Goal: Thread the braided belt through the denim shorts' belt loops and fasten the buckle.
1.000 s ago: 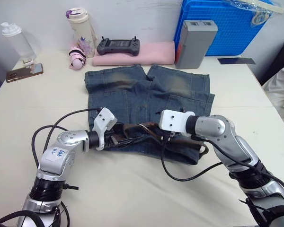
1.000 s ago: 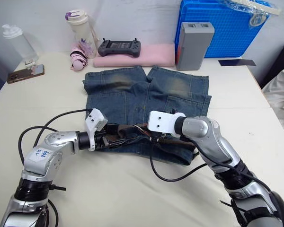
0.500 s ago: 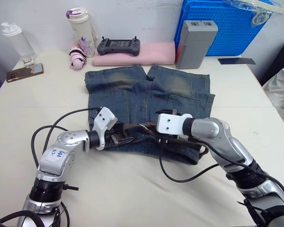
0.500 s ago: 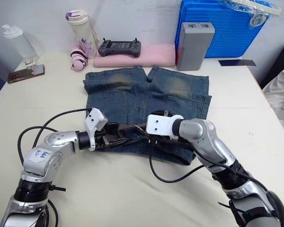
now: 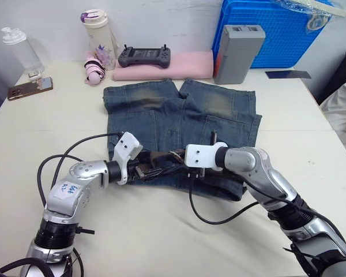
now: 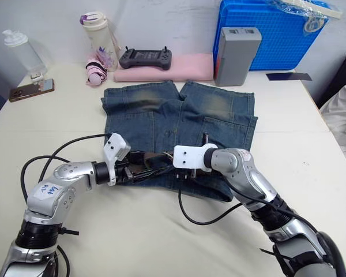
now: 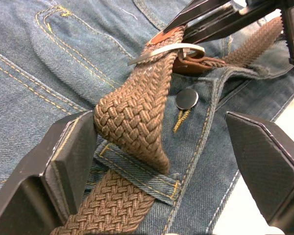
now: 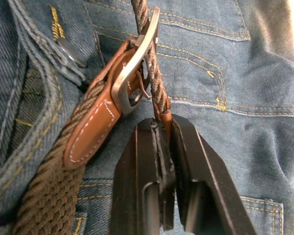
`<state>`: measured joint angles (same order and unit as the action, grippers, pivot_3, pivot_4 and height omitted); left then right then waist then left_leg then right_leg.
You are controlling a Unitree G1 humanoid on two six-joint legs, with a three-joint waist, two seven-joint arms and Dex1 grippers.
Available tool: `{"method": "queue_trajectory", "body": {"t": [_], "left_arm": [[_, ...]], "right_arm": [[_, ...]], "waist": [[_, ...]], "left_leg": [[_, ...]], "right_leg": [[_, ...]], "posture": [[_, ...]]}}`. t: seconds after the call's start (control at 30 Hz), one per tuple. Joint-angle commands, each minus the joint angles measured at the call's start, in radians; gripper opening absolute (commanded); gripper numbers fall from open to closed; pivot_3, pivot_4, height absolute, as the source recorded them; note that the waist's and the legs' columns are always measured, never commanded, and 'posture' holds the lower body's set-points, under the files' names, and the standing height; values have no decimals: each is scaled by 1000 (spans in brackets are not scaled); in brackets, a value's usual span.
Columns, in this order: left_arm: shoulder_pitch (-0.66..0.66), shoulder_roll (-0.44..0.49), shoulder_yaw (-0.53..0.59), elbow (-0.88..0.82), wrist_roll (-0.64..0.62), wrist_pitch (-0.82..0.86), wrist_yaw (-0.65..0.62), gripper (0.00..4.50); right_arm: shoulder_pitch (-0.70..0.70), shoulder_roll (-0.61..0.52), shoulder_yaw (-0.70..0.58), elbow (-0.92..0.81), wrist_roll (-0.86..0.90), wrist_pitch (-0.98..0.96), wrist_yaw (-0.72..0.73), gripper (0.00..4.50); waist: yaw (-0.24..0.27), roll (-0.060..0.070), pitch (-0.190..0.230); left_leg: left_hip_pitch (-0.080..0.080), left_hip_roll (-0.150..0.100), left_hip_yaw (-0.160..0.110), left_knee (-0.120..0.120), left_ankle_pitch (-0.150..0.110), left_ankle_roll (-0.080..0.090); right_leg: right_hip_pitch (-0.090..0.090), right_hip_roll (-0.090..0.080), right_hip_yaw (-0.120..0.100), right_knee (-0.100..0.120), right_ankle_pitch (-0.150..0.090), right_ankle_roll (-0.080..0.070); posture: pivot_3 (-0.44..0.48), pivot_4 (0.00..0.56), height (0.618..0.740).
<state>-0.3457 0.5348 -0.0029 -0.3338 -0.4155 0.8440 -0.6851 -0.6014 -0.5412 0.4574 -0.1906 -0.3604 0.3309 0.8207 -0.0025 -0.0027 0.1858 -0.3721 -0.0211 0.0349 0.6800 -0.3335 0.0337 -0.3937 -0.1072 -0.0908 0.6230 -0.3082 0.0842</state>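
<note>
The belt's thick braid is holding a rounded bend above the belt loop, so the belt's loose end will stick straight out when I pick it up.
The denim shorts lie flat on the table, waistband toward me. The braided belt runs along the waistband under a belt loop, then bends up toward the buckle. That silver buckle sits on a brown leather tab beside the shorts' metal button. My right gripper is shut on the belt's thin end, just past where it passes the buckle. My left gripper is open, its fingers on either side of the belt's bend, the left finger close against the braid.
Along the far edge stand a clear bottle, a phone, a tumbler, a controller on a pink pad, a grey box and a blue crate. A person's sleeve shows at the right edge.
My right gripper slid left along the waistband to the buckle and closed on the belt's end. The left gripper stayed open in place.
</note>
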Motion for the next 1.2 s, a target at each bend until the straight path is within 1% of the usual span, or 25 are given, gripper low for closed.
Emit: {"method": "queue_trajectory", "body": {"t": [0.03,0.13,0.2,0.27,0.37,0.47,0.57,0.7,0.73,0.87,0.97,1.07,1.2], "left_arm": [[-3,22,82,-76,-95,28,-28,4457],[4,57,144,-107,-176,55,-68,4457],[-16,93,270,-106,-308,118,-100,4457],[-47,115,356,-67,-385,151,-94,4457],[-93,170,342,90,-292,81,-79,4457],[-138,205,255,286,-163,-48,-101,3665],[-180,226,117,448,-32,-215,-200,2243],[-285,193,30,668,67,-346,-243,376],[-302,188,20,701,82,-368,-253,51],[-327,175,-52,825,171,-468,-298,51],[-309,178,-87,865,226,-534,-326,51],[-300,178,-94,880,249,-565,-335,51],[-296,167,-88,894,260,-585,-326,51]], "right_arm": [[-6,8,-13,-15,-7,-11,-5,35],[-6,14,-15,-15,-10,-7,-7,35],[-6,15,-22,-14,-15,-1,-14,35],[-5,16,-27,-13,-17,2,-18,35],[-4,20,-30,-11,-19,4,-25,35],[-4,26,-35,-15,-17,8,-30,0],[-2,27,-40,-27,-14,13,-34,0],[6,26,-48,-53,-15,21,-39,0],[8,26,-50,-57,-15,22,-39,0],[36,16,-89,-119,-15,50,-50,0],[64,-12,-175,-185,10,97,-50,0],[97,-69,-273,-231,40,140,-34,0],[122,-133,-358,-261,83,162,-14,0]], "waist": [[-1,0,0],[-1,0,0],[-3,0,0],[-2,0,0],[-1,0,0],[-1,0,0],[-1,0,0],[1,0,0],[1,0,0],[-3,0,0],[-1,0,1],[1,-1,0],[2,-1,0]], "left_leg": [[0,0,0,0,0,0],[0,0,0,0,0,0],[0,0,0,0,0,0],[0,0,0,0,0,0],[1,0,0,1,0,-1],[2,-1,0,1,0,-1],[1,-1,0,0,0,-1],[-3,-1,1,1,0,-1],[-4,-1,1,1,0,-1],[-4,0,1,1,0,-1],[-4,0,2,1,0,-1],[-4,0,2,2,0,0],[-4,0,2,2,0,0]], "right_leg": [[0,0,0,0,0,0],[0,0,0,0,0,0],[0,0,0,0,0,0],[0,0,0,0,0,0],[0,0,0,-1,0,0],[0,0,0,0,0,0],[-1,0,0,2,0,0],[-3,1,0,2,0,0],[-4,1,-1,2,0,0],[-4,2,-1,2,0,0],[-5,3,-1,2,0,0],[-4,1,0,3,0,0],[-4,1,0,3,0,0]], "posture": [[0,150,725],[0,150,725],[0,150,725],[0,150,725],[0,150,725],[0,150,725],[0,150,725],[0,150,725],[0,150,725],[0,150,725],[0,150,725],[0,150,725],[0,150,725]]}}
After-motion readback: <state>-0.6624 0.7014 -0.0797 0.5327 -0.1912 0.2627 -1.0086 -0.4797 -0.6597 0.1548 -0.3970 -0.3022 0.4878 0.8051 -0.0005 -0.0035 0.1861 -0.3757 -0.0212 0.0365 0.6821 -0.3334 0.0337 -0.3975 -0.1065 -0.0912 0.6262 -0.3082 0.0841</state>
